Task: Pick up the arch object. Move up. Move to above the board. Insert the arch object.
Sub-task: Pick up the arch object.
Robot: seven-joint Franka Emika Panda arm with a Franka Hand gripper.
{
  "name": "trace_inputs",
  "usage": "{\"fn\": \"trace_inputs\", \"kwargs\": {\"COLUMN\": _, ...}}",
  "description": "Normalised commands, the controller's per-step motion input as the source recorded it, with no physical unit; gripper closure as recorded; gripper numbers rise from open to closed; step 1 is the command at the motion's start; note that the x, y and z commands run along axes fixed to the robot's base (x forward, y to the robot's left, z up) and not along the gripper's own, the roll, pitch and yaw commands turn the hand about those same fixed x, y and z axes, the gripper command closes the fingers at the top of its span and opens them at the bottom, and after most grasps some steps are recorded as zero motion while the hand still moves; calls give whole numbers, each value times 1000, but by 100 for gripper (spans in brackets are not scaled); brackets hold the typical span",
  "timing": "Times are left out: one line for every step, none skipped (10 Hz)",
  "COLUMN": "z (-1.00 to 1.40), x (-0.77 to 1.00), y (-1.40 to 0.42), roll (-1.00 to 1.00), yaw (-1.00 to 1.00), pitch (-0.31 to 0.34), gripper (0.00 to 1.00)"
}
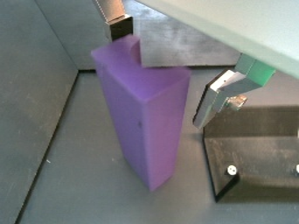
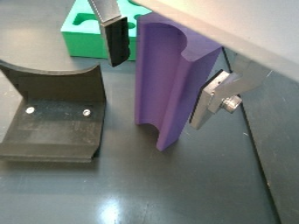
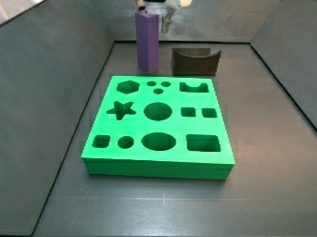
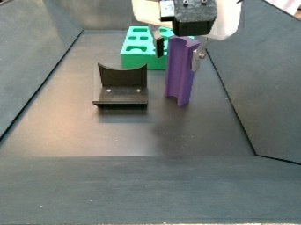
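The green board [image 3: 158, 170] is shallow next to the tall arch object [image 3: 147, 43], so I expect the arch object to go in partway and stick up when the robot's gripper inserts it.
The arch object, a tall purple column [image 2: 163, 83], stands upright on the dark floor; it also shows in a wrist view [image 1: 140, 114] and in both side views [image 3: 146, 42] [image 4: 180, 70]. It has a curved groove down one side. My gripper [image 2: 163, 87] is lowered over its upper part, jaws open, one finger on each side. The dark pad [image 2: 117, 42] stands a little apart from the column, and the other finger [image 2: 214, 98] is close to it. The green board [image 3: 173, 127] with dark cut-outs lies flat in front of the column; its corner shows in a wrist view [image 2: 79, 37].
The dark fixture [image 3: 195, 62] stands on the floor right beside the column, also seen in a side view [image 4: 121, 86] and in both wrist views [image 2: 52, 105] [image 1: 257, 157]. Grey walls enclose the floor on the sides.
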Motion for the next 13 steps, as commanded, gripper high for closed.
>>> {"fn": "trace_inputs", "kwargs": {"z": -200, "x": -83, "y": -86, "roll": -21, "yaw": -206, "pitch": -44, "gripper": 0}}
{"fn": "trace_inputs", "kwargs": {"z": -200, "x": -134, "y": -57, "roll": -11, "yaw": -206, "pitch": -41, "gripper": 0}}
{"fn": "trace_inputs", "kwargs": {"z": -186, "x": -166, "y": -51, "roll": 0, "yaw": -191, "pitch": -50, "gripper": 0}}
{"fn": "trace_inputs", "kwargs": {"z": -174, "x": -260, "y": -74, "roll": 0, "yaw": -206, "pitch": -66, "gripper": 0}}
{"fn": "trace_inputs", "kwargs": {"z": -180, "x": -329, "y": -71, "roll": 0, "yaw": -237, "pitch": -70, "gripper": 0}}
{"fn": "trace_inputs", "kwargs": {"z": -83, "x": -431, "y": -34, "roll": -26, "yaw": -289, "pitch": -76, "gripper": 0}}
{"fn": "trace_inputs", "kwargs": {"z": 0, "x": -431, "y": -29, "roll": -23, "yaw": -323, "pitch": -64, "gripper": 0}}
{"fn": "trace_inputs", "kwargs": {"z": 0, "x": -209, "y": 0, "roll": -41, "yaw": -214, "pitch": -40, "gripper": 0}}
{"fn": "trace_inputs", "kwargs": {"z": 0, "x": -43, "y": 0, "roll": 0, "yaw": -114, "pitch": -3, "gripper": 0}}
{"fn": "trace_inputs", "kwargs": {"z": -23, "x": 0, "y": 0, "roll": 0, "yaw": 0, "pitch": 0, "gripper": 0}}
{"fn": "trace_inputs", "kwargs": {"z": -11, "x": 60, "y": 0, "roll": 0, "yaw": 0, "pitch": 0, "gripper": 0}}
{"fn": "trace_inputs", "kwargs": {"z": 0, "x": 343, "y": -160, "roll": 4, "yaw": -517, "pitch": 0, "gripper": 0}}
{"fn": "trace_inputs", "kwargs": {"z": 0, "x": 243, "y": -169, "roll": 14, "yaw": -734, "pitch": 0, "gripper": 0}}
